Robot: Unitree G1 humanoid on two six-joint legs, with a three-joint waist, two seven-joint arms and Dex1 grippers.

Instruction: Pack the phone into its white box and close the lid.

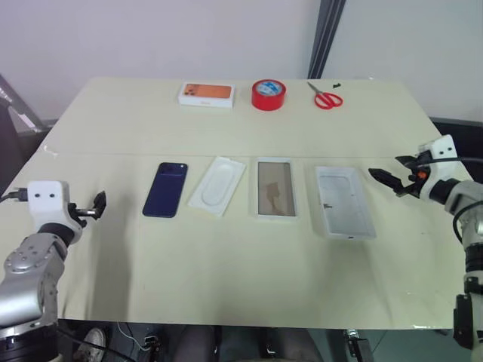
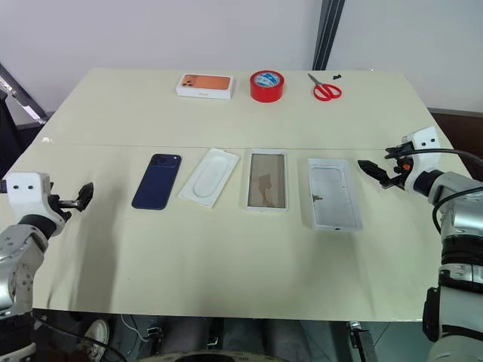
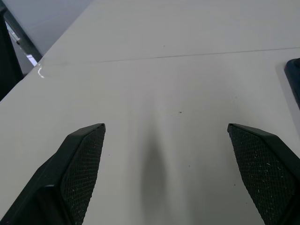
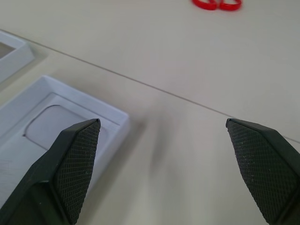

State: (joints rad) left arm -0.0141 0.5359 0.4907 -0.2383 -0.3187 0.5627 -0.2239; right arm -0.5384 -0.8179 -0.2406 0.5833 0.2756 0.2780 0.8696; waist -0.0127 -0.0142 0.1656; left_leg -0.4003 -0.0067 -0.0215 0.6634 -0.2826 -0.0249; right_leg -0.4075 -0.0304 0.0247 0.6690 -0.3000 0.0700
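I am about to press the white moulded insert into the white box; its outline matches the box's brownish opening, so I expect it to settle inside the box's rim.
The dark navy phone lies flat on the cream table, left of centre. A white box, a shallow tray with a brownish inside, lies two places to its right. A slightly larger white tray that looks like the lid sits right of that. My left gripper hovers open near the table's left edge, well left of the phone, whose corner shows in the left wrist view. My right gripper is open just right of the larger tray, holding nothing.
A white moulded insert lies between the phone and the box. Along the far edge stand a white box with an orange picture, a red tape roll and red scissors.
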